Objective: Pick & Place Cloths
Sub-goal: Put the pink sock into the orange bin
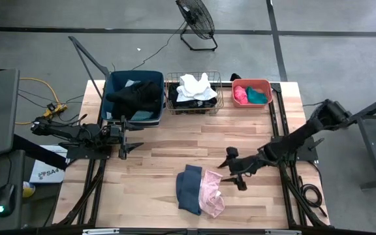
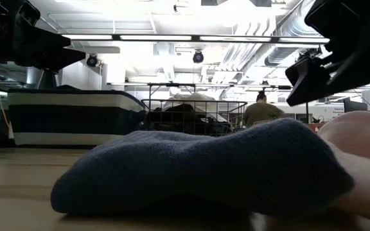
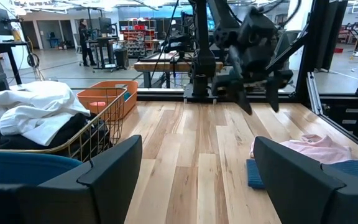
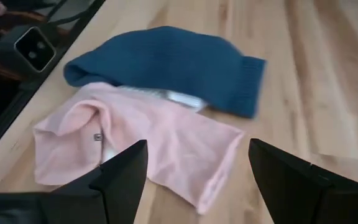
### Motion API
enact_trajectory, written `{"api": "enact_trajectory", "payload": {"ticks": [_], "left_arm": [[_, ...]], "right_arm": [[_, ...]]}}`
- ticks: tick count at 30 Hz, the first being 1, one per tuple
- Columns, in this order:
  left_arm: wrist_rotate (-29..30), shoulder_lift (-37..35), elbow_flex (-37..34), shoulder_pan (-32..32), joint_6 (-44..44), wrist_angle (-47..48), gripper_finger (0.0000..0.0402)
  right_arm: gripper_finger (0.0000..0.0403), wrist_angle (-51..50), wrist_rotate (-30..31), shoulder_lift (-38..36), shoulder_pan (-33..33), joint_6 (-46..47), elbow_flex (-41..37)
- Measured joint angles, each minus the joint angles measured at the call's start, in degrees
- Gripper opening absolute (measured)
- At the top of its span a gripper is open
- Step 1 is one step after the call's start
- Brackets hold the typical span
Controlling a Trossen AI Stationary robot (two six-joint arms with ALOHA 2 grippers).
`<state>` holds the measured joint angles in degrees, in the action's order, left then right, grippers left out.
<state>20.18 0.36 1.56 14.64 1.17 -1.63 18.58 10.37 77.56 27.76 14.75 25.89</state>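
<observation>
The pink cloth's edge (image 1: pixel 222 187) faces the open fingers, away from the blue cloth, so the robot's right gripper goes on down to the pink cloth (image 1: pixel 211 194) and closes there.
A slate grey-blue cloth (image 1: pixel 188 188) and a pale pink cloth (image 1: pixel 211 193) lie flat side by side near the table's near edge; the blue cloth (image 4: pixel 166 65) and pink cloth (image 4: pixel 148 146) also show in the right wrist view. My right gripper (image 1: pixel 235 171) hovers open just right of the pink cloth, touching nothing. My left gripper (image 1: pixel 128 139) waits open by the blue tub (image 1: pixel 133 96), which holds black cloths. A wire basket (image 1: pixel 195 93) holds white and black cloths; a coral tub (image 1: pixel 251 93) holds bright pink and teal cloths.
The three containers stand in a row along the table's far edge. Bare wood lies between them and the two cloths. A floor fan (image 1: pixel 196 19) stands beyond the table. A person (image 2: pixel 257 110) shows far off in the room.
</observation>
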Motion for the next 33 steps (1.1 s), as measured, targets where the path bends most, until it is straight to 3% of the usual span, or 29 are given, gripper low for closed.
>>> {"api": "enact_trajectory", "payload": {"ticks": [17, 23, 30, 33], "left_arm": [[0.0, 0.0, 0.0, 0.0, 0.0, 0.0, 0.03], [0.0, 0.0, 0.0, 0.0, 0.0, 0.0, 0.03], [0.0, 0.0, 0.0, 0.0, 0.0, 0.0, 0.03], [0.0, 0.0, 0.0, 0.0, 0.0, 0.0, 0.03]], "right_arm": [[0.027, 25.2, 1.3, 21.9, 6.3, 0.0, 0.0], [0.027, 27.5, 2.0, 26.3, 6.6, -0.5, 0.3], [0.0269, 27.5, 7.2, 28.9, 6.0, -4.5, 2.6], [0.0252, 27.4, 7.3, 28.9, 5.2, -3.6, 2.7]]}}
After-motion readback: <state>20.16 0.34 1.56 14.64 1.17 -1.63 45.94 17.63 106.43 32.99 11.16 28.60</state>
